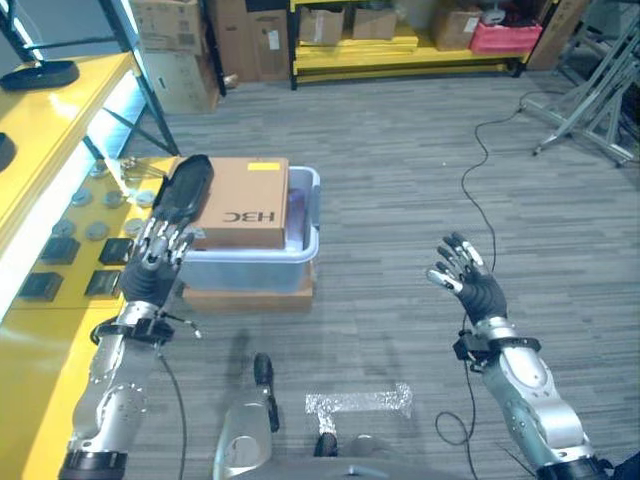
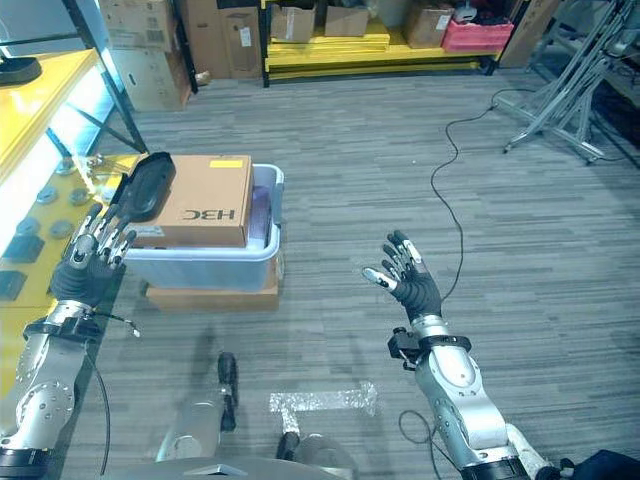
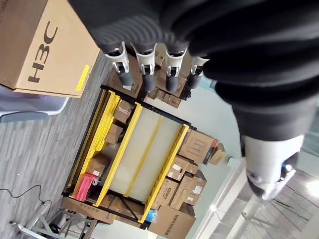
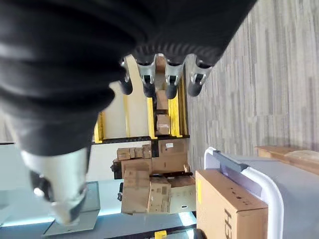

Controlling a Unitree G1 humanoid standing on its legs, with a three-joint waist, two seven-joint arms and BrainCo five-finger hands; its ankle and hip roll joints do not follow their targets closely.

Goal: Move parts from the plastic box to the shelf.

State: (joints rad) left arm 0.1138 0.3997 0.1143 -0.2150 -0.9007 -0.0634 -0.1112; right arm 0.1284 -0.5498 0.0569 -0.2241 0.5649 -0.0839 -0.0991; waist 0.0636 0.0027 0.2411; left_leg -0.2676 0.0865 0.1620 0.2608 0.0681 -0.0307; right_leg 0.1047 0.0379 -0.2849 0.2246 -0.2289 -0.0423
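The black oval part (image 1: 183, 190) will stay in shape when I carry it by one side, because it has a raised rim (image 1: 207, 174) around a sunken middle.
The translucent plastic box (image 1: 305, 245) stands on the floor beside the yellow shelf (image 1: 50, 340), with a brown cardboard box (image 1: 245, 205) resting on top of it. A black oval part (image 1: 183, 188) sits just past the fingertips of my left hand (image 1: 152, 265), over the cardboard box's left corner; whether they touch is unclear. That hand's fingers (image 3: 147, 62) are straight. My right hand (image 1: 472, 285) is raised over the bare floor to the right, open and empty. Dark square parts (image 1: 42, 285) and round grey parts (image 1: 97, 230) lie on the shelf.
A flat cardboard piece (image 1: 250, 297) lies under the plastic box. A strip of silver tape (image 1: 358, 402) is stuck to the floor in front. A yellow rack (image 1: 355, 50) with cartons stands at the back, and a metal stand (image 1: 590, 110) at the far right.
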